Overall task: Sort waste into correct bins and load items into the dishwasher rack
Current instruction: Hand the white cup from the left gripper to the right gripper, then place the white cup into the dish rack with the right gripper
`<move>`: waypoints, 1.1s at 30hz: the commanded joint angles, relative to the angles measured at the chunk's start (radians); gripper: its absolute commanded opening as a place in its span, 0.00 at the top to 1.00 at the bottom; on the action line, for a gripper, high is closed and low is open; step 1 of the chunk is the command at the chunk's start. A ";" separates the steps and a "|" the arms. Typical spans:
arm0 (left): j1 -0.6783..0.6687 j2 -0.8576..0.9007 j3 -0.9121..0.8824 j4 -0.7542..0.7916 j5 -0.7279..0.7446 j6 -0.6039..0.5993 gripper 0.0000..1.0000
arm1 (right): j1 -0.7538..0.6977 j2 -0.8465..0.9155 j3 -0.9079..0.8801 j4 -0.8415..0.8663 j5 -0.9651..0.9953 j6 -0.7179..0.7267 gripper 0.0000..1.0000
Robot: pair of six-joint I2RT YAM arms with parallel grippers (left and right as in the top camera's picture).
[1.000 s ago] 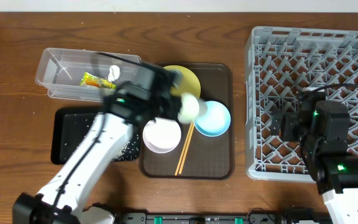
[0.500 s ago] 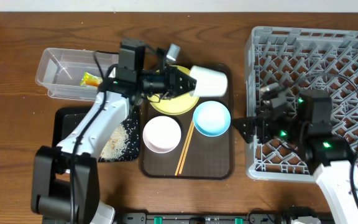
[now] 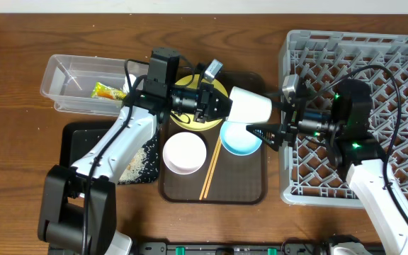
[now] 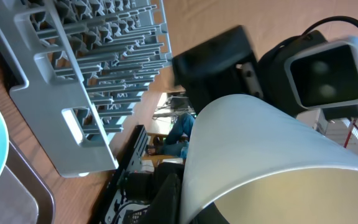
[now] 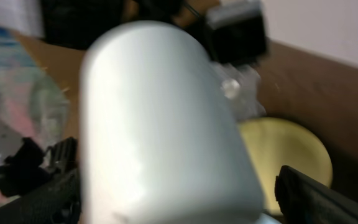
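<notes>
My left gripper is holding the small pale cup's rim (image 3: 232, 104) short of the dishwasher rack. My right gripper needs to grab the cup's base (image 3: 266, 111) and take the cup to the rack.
The small pale cup (image 3: 250, 106) hangs on its side above the brown tray, and my left gripper (image 3: 222, 106) is shut on its rim. In the left wrist view the cup (image 4: 260, 155) fills the lower right of the frame, with one finger of my left gripper (image 4: 188, 208) outside its wall. My right gripper (image 3: 268, 113) is open, its fingers on either side of the cup's base. In the right wrist view the cup (image 5: 160, 124) lies between the fingertips (image 5: 316, 196) with a gap on the right. On the tray lie the yellow plate (image 3: 193, 122), light-blue bowl (image 3: 241, 140), white bowl (image 3: 184, 154) and chopsticks (image 3: 210, 172).
The grey dishwasher rack (image 3: 374, 64) fills the right side, under my right arm. The clear tub (image 3: 69, 85) at the back left holds the snack wrapper (image 3: 105, 91). The black tray (image 3: 76, 163) carries rice scraps (image 3: 137, 159). The brown tray (image 3: 246, 188) sits in the middle.
My left arm carried the cup rightward, from above the plate toward the rack. My right arm swung left off the rack, and its open jaws now straddle the cup's base.
</notes>
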 commanded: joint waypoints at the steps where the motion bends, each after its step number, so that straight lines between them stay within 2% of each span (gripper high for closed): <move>1: -0.004 -0.005 0.010 0.002 0.032 -0.006 0.94 | 0.021 -0.001 0.014 0.037 -0.126 0.002 0.09; 12: -0.004 -0.005 0.010 0.001 0.033 -0.006 0.94 | 0.020 -0.001 0.014 0.077 -0.123 0.005 0.28; 16: -0.004 -0.005 0.010 0.001 0.033 -0.006 0.94 | 0.020 -0.001 0.014 0.087 -0.102 0.006 0.39; 18: -0.004 -0.005 0.010 0.001 0.032 -0.005 0.93 | 0.020 -0.001 0.014 0.087 -0.088 0.006 0.48; 19: -0.004 -0.005 0.010 0.001 0.032 -0.002 0.87 | 0.020 -0.001 0.014 0.085 -0.074 0.014 0.50; 20: -0.004 -0.005 0.010 0.001 0.033 0.023 0.74 | 0.020 -0.001 0.014 0.084 -0.055 0.035 0.50; 21: -0.004 -0.005 0.010 0.001 0.032 0.094 0.55 | 0.020 -0.001 0.014 0.082 -0.022 0.068 0.51; 23: -0.003 -0.005 0.006 -0.003 0.015 0.196 0.50 | 0.019 -0.001 0.014 0.079 0.027 0.097 0.55; 25: 0.002 -0.005 -0.003 -0.048 -0.092 0.253 0.46 | 0.014 -0.001 0.014 0.078 0.069 0.122 0.61; 26: 0.007 -0.005 -0.005 -0.109 -0.201 0.300 0.41 | 0.006 -0.001 0.014 0.076 0.094 0.134 0.62; 30: 0.029 -0.006 -0.005 -0.281 -0.581 0.435 0.36 | -0.034 -0.001 0.014 0.053 0.195 0.156 0.62; 33: 0.065 -0.024 -0.005 -0.314 -0.642 0.474 0.32 | -0.077 -0.001 0.014 0.018 0.282 0.156 0.65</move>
